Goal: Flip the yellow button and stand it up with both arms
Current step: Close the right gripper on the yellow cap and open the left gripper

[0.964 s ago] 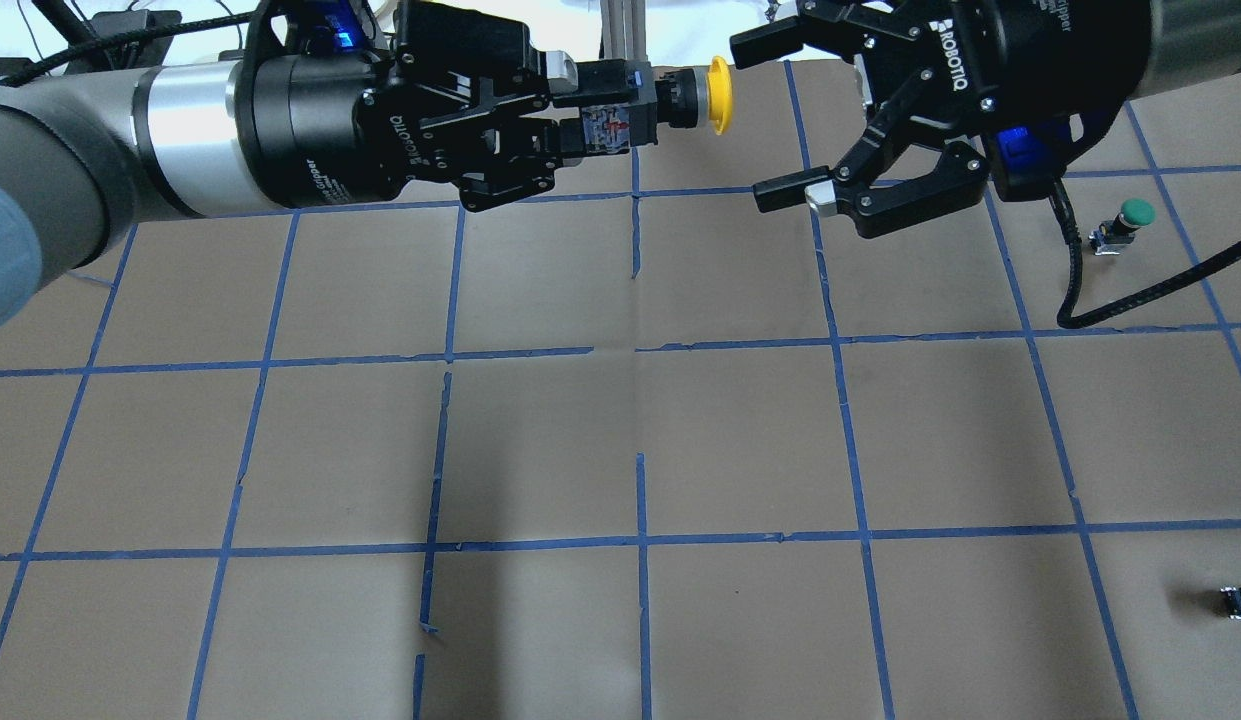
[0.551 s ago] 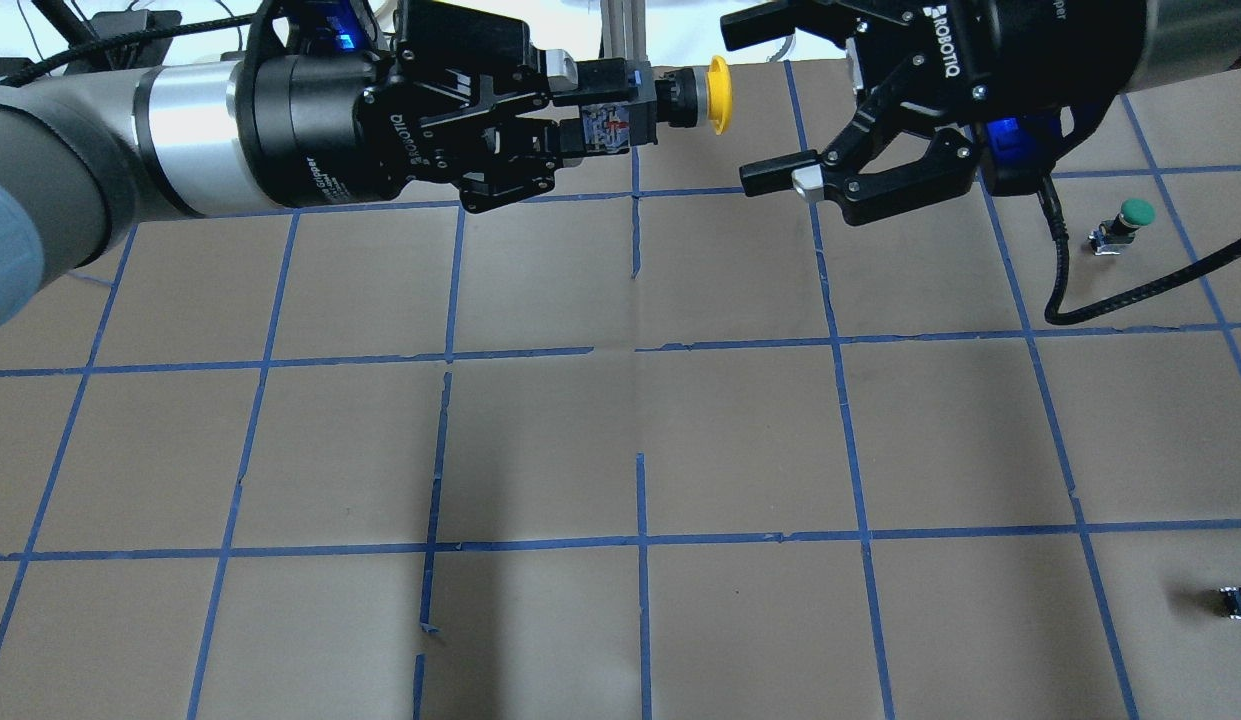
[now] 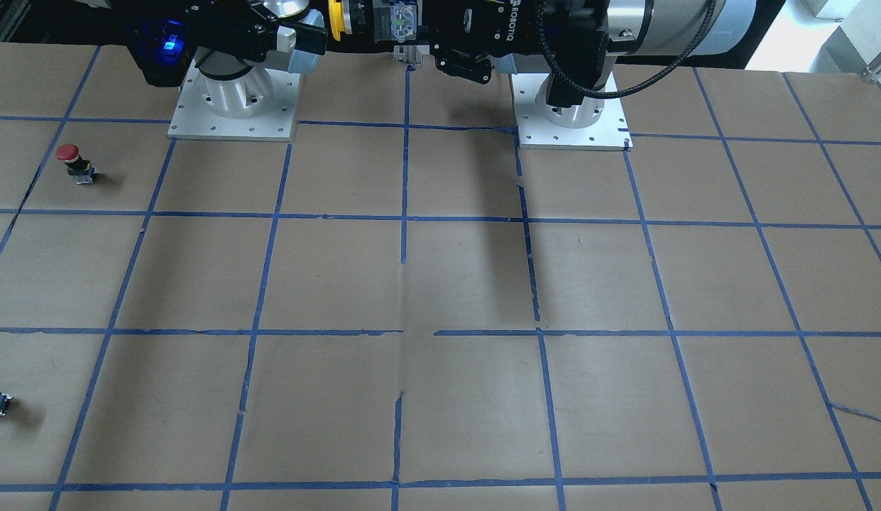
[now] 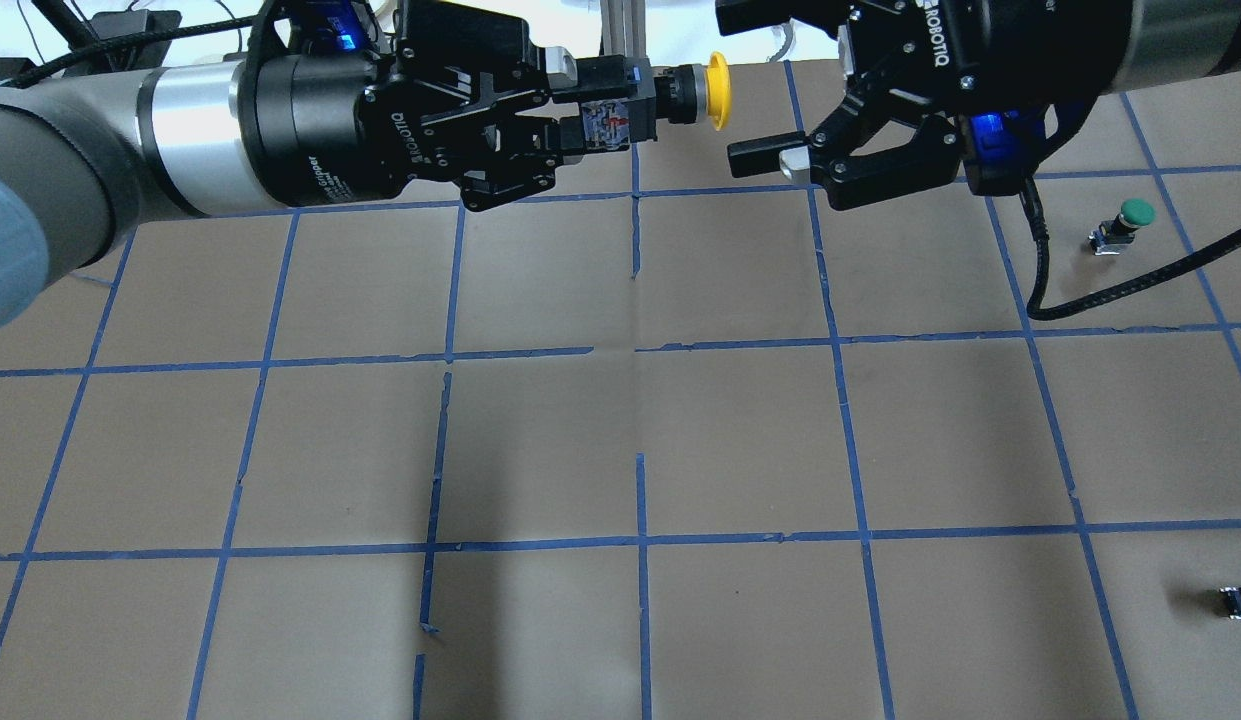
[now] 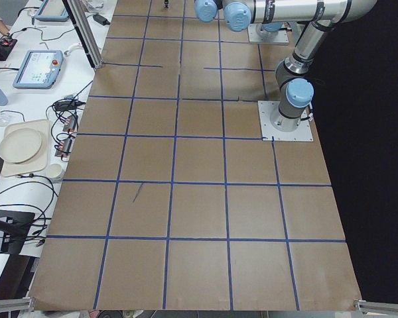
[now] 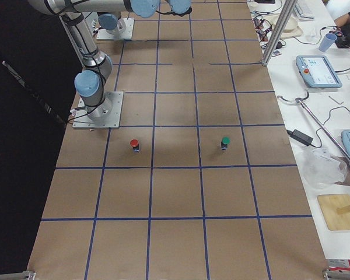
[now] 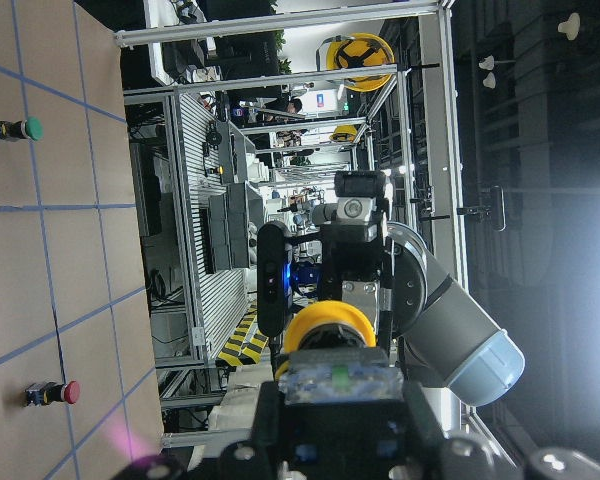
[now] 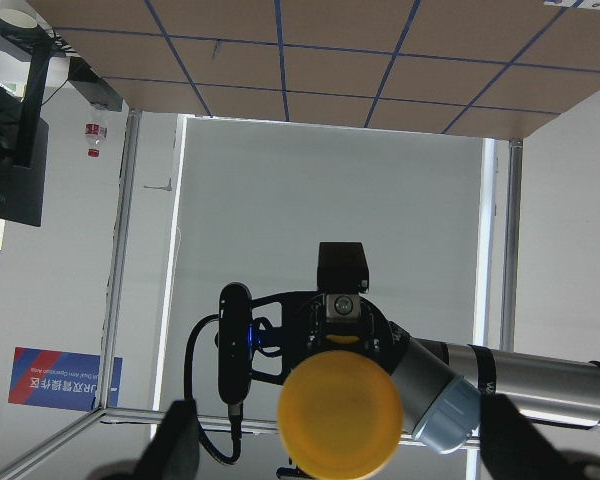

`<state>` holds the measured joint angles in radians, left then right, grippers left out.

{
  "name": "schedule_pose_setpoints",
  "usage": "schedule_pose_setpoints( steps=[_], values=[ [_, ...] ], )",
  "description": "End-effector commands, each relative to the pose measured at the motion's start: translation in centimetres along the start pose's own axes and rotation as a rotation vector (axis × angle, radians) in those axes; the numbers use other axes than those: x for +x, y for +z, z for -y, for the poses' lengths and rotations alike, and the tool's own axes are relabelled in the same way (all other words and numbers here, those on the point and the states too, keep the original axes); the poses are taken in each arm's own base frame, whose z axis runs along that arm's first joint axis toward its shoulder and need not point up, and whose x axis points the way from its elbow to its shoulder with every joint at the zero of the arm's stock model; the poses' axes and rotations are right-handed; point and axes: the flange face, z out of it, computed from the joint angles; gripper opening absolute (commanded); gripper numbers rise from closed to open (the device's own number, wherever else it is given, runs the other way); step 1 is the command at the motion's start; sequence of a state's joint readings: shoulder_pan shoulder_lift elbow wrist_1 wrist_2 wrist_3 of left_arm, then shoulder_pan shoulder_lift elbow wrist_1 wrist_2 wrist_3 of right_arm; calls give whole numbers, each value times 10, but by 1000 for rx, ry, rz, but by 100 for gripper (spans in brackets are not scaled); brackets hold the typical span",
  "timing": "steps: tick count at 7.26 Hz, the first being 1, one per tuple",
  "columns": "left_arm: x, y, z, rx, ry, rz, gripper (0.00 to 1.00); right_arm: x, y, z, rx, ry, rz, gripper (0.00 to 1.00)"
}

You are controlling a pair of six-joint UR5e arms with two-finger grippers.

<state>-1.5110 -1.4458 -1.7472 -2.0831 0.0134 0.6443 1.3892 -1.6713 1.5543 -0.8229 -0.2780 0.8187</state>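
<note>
My right gripper will bring the yellow button [image 3: 373, 20] down whole, base first, when I lower it, because the button's cap [image 3: 336, 18] faces the gripper and the button's body is behind the cap.
My left gripper [image 4: 600, 100] is shut on the black-and-grey body of the yellow button [image 4: 718, 78] and holds it level, high above the table's far edge, cap pointing at my right gripper [image 4: 740, 85]. The right gripper is open, one finger on either side of the cap's line and just short of it, not touching. In the right wrist view the yellow cap [image 8: 342, 420] faces the camera between the blurred fingers [image 8: 175, 440]. The left wrist view shows the button [image 7: 330, 325] from behind. In the front view the cap [image 3: 335, 13] sits at the top edge.
A green-capped button [image 4: 1130, 218] stands on the table at the right. A red-capped button [image 3: 69, 157] stands nearer the robot's right base plate [image 3: 231, 106]. A small dark block [image 4: 1238, 602] lies at the right edge. Brown paper with a blue tape grid covers the table.
My right gripper has moved left and slightly up toward the yellow cap, staying open. My left gripper and the button have not moved.
</note>
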Motion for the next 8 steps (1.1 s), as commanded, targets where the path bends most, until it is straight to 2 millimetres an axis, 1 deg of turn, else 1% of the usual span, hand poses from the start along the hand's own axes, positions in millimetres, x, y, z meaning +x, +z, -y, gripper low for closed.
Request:
schedule_pose_setpoints(
  steps=[1, 2, 3, 4, 5, 6, 7, 8],
  values=[
    [0, 0, 0, 1, 1, -1, 7, 4, 11, -2, -3, 20, -24, 97],
    [-1, 0, -1, 1, 1, -1, 7, 4, 13, -2, -3, 20, -28, 92],
    [0, 0, -2, 1, 4, -1, 7, 3, 13, -1, -1, 18, -29, 82],
    [0, 0, -1, 2, 2, -2, 7, 2, 11, -1, 0, 15, -24, 69],
    [0, 0, -1, 2, 2, -2, 7, 1, 10, -1, 0, 15, -21, 49],
    [0, 0, -2, 2, 4, -2, 7, 1, 9, -1, -1, 17, -19, 35],
    [0, 0, -2, 1, 5, -1, 8, 1, 9, -1, -3, 17, -18, 27],
    [1, 0, -3, -1, 10, 2, 18, 1, 9, -1, -3, 17, -18, 22]
  ],
)
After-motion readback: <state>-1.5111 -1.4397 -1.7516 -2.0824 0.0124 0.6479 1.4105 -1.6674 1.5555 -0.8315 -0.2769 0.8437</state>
